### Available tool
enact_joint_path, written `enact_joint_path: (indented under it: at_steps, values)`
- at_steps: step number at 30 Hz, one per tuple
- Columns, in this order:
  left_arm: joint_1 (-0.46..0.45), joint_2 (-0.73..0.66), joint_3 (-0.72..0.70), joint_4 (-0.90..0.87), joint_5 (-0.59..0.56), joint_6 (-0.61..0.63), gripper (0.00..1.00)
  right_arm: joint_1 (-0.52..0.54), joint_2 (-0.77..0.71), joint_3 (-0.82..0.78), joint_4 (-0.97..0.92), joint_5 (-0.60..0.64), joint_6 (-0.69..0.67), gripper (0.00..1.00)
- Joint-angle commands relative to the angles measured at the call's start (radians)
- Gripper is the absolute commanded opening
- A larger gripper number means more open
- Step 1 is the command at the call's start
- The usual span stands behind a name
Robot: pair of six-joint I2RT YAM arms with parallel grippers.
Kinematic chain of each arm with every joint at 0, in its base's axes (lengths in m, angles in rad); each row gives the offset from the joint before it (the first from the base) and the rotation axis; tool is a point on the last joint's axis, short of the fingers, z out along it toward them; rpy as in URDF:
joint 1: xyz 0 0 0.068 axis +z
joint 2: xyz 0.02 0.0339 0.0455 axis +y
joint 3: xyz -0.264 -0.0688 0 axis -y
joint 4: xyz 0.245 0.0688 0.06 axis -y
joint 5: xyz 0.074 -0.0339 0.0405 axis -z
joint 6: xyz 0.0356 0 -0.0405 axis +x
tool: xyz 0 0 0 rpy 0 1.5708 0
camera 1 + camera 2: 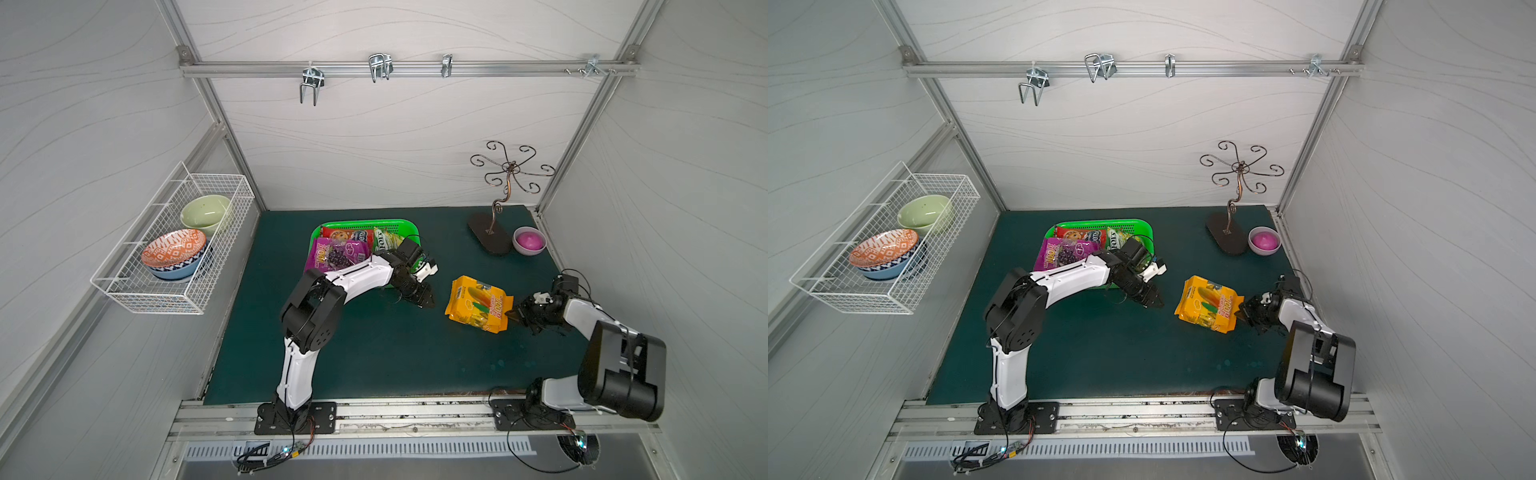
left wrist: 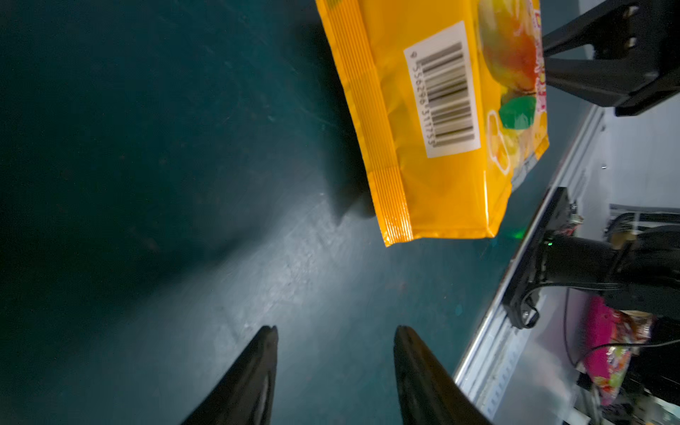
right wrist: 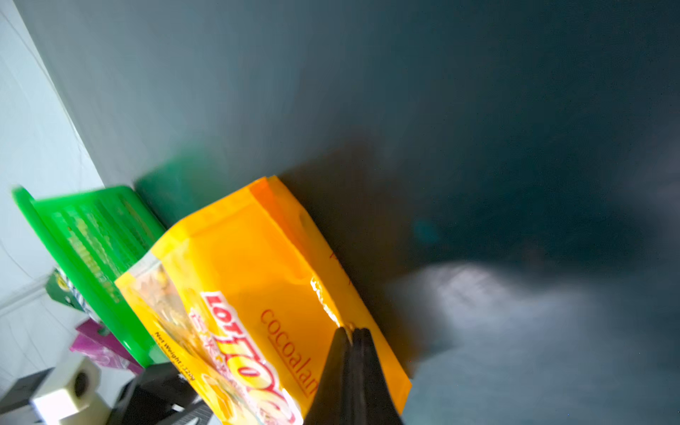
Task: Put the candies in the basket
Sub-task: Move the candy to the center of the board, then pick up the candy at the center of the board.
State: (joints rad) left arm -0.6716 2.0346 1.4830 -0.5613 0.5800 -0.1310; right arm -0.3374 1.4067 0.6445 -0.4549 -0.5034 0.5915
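Observation:
My right gripper is holding the yellow-orange candy bag by the edge far from the green basket (image 1: 505, 310), so next my left gripper grips the bag's free edge (image 1: 453, 298) before the lift.
A yellow-orange candy bag (image 1: 478, 303) (image 1: 1208, 305) lies right of centre on the green mat. My right gripper (image 1: 513, 313) (image 3: 351, 331) is shut on the bag's right edge, and the bag (image 3: 239, 294) tilts up from the mat. My left gripper (image 1: 428, 301) (image 2: 335, 329) hangs open and empty over bare mat between that bag (image 2: 441, 128) and the green basket (image 1: 361, 223) (image 1: 1100, 224). In the basket lie a purple bag (image 1: 336, 253), a red bag (image 1: 345, 235) and a green-yellow bag (image 1: 384, 239). The left arm hides the basket's near side.
A white wire basket (image 1: 174, 249) with bowls hangs on the left wall. A dark metal hook stand (image 1: 494, 232) and a small pink bowl (image 1: 529, 241) stand at the back right. The aluminium rail (image 1: 415, 411) runs along the mat's front edge.

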Motion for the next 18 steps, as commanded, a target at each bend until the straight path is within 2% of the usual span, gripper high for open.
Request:
enact_joint_path:
  at_steps: [1, 9, 18]
  values:
    - [0.004, 0.056, 0.068, 0.146, 0.078, -0.081, 0.59, -0.056, 0.035, 0.019, -0.016, -0.001, -0.067, 0.0]
    - [-0.01, 0.221, 0.209, 0.315, 0.228, -0.347, 0.62, -0.097, 0.067, 0.026, -0.013, -0.009, -0.082, 0.0]
    - [-0.011, 0.326, 0.221, 0.493, 0.337, -0.543, 0.59, -0.131, 0.069, 0.02, -0.006, -0.027, -0.091, 0.0]
